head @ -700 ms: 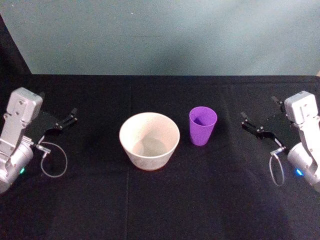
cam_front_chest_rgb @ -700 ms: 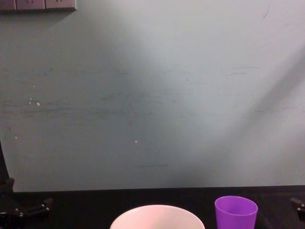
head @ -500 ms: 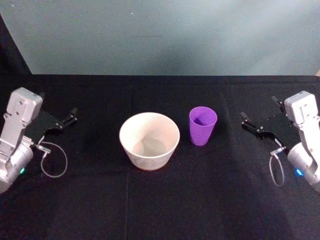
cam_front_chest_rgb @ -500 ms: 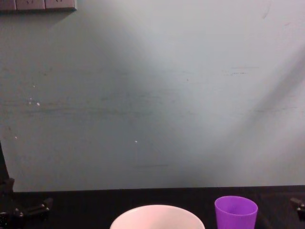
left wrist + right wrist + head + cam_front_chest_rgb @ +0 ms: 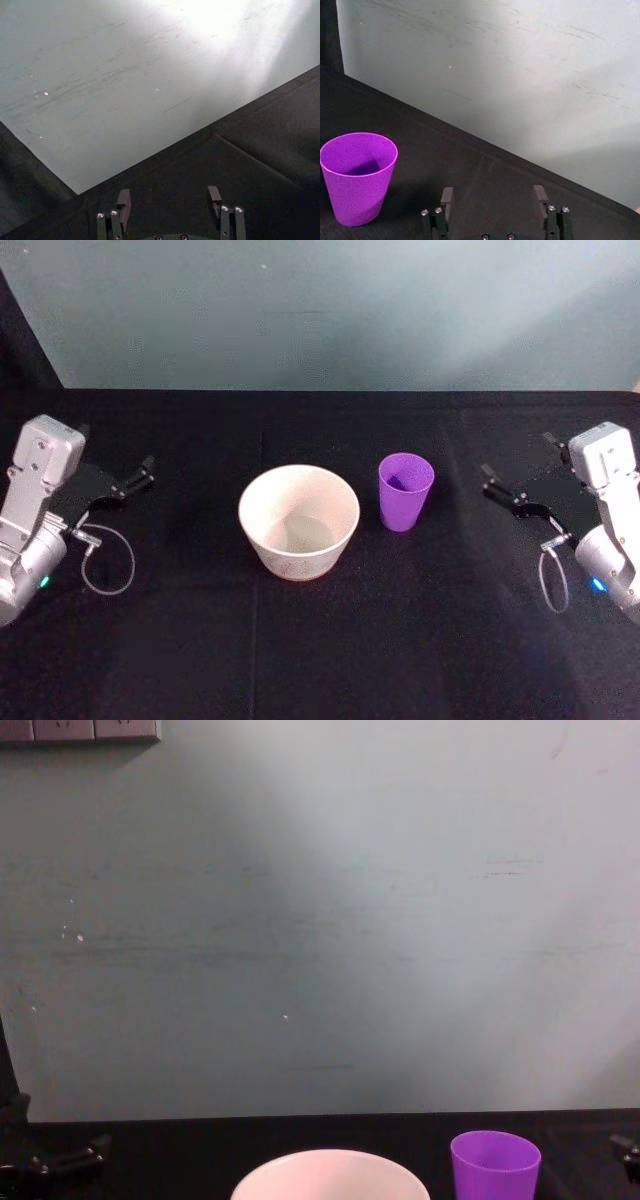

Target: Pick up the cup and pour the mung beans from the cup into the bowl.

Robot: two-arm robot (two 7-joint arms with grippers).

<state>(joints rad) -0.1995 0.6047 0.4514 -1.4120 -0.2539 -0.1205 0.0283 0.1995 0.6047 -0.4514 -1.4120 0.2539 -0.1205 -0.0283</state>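
Observation:
My gripper will pour from the purple cup (image 5: 359,181). Only the inner side and shadow (image 5: 365,167) show inside it, so the mung beans will start low and slide to the cup's rim.
The purple cup (image 5: 405,490) stands upright on the black table, just right of the wide white bowl (image 5: 298,522); the two do not touch. The cup's inside is in shadow, and the mung beans are hidden from me. The chest view shows the bowl's rim (image 5: 330,1168) and the cup (image 5: 495,1164) at the bottom edge. My right gripper (image 5: 518,460) hovers open to the right of the cup, clear of it; in the right wrist view the right gripper (image 5: 493,196) is empty, with the cup (image 5: 359,175) off to one side. My left gripper (image 5: 120,462) stays open at the table's left side, and the left gripper (image 5: 169,197) holds nothing.
A black cloth covers the table (image 5: 320,640), and a pale teal wall (image 5: 320,310) rises behind its far edge. A thin cable loop (image 5: 105,560) hangs by the left arm, and another cable loop (image 5: 553,580) by the right arm.

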